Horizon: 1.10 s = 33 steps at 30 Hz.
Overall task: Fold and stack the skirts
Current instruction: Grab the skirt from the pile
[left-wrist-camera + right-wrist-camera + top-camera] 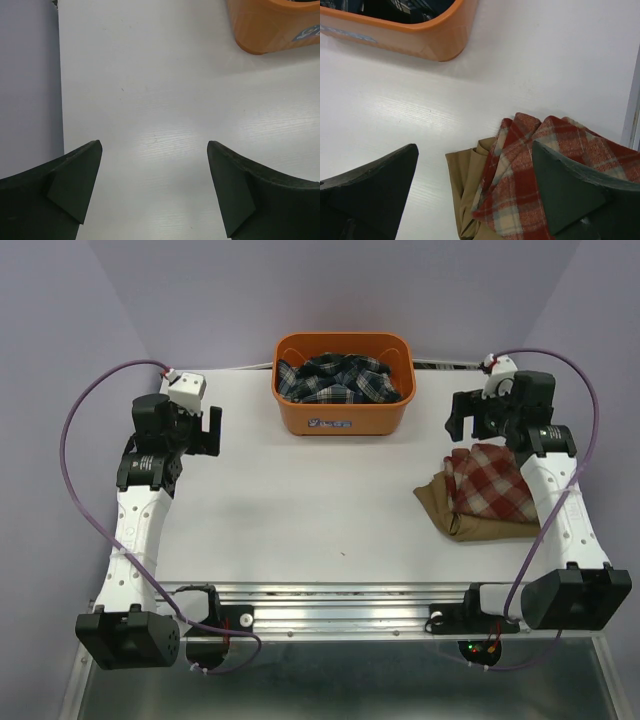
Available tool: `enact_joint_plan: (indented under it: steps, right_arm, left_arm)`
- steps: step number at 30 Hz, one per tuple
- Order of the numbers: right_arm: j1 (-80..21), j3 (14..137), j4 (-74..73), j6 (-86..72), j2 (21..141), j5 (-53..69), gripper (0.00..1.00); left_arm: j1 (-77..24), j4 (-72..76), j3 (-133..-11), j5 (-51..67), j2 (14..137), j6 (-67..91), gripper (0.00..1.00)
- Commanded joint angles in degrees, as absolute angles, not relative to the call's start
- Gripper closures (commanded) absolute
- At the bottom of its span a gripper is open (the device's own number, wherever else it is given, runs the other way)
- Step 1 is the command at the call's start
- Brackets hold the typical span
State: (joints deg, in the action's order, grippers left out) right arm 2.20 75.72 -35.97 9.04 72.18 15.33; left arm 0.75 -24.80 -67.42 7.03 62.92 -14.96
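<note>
The navy-green-white plaid skirt (338, 377) is piled alone in the open orange basket. My right gripper continues over the basket's rim and closes on the skirt's nearest folds (376, 386).
A folded red-and-white plaid skirt (492, 480) (530, 185) lies on top of a folded tan skirt (450, 512) (465, 175) at the table's right side. The navy-green-white plaid skirt (340, 378) is crumpled inside the orange basket (343, 418) at the back centre. My right gripper (478, 418) (475, 150) hovers open above the far edge of the stack, nothing between its fingers. Over bare table at the far left my left gripper (212, 430) (155, 145) is open and holds nothing.
The basket's corner (270, 30) shows right of the left gripper, and its rim (430, 35) lies ahead-left of the right gripper. The white table (310, 520) ends at a purple wall on the left (27, 75). Purple cables loop off both arms.
</note>
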Motion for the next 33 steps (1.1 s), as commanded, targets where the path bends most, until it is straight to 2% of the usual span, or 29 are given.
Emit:
enact_joint_plan:
  steps: [1,7,14,25,33]
  right_arm:
    - [2.1,81.3,-32.7,7.0,74.4,16.5,0.0]
    - [-0.1,89.5,-30.2,5.2,82.8,16.6,0.0]
    - [-7.8,105.1,-23.7,2.0,97.8,13.9,0.0]
    - [-14.4,133.3,-22.1,-7.4,127.6,11.9,0.0]
    - [-16.8,133.5,-20.3,-12.3,135.3,12.1,0.0]
  left_arm:
    - [0.7,-24.5,-67.2,8.3,60.9,-16.0,0.02]
    - [0.7,-25.1,-69.2,7.8,62.4,-17.1,0.01]
    - [0.7,-25.7,-69.1,8.6,62.4,-19.0,0.01]
    - [0.8,-25.1,-67.6,5.8,62.2,-18.1,0.01]
    - [1.6,-25.5,-67.1,4.0,62.3,-18.4,0.02]
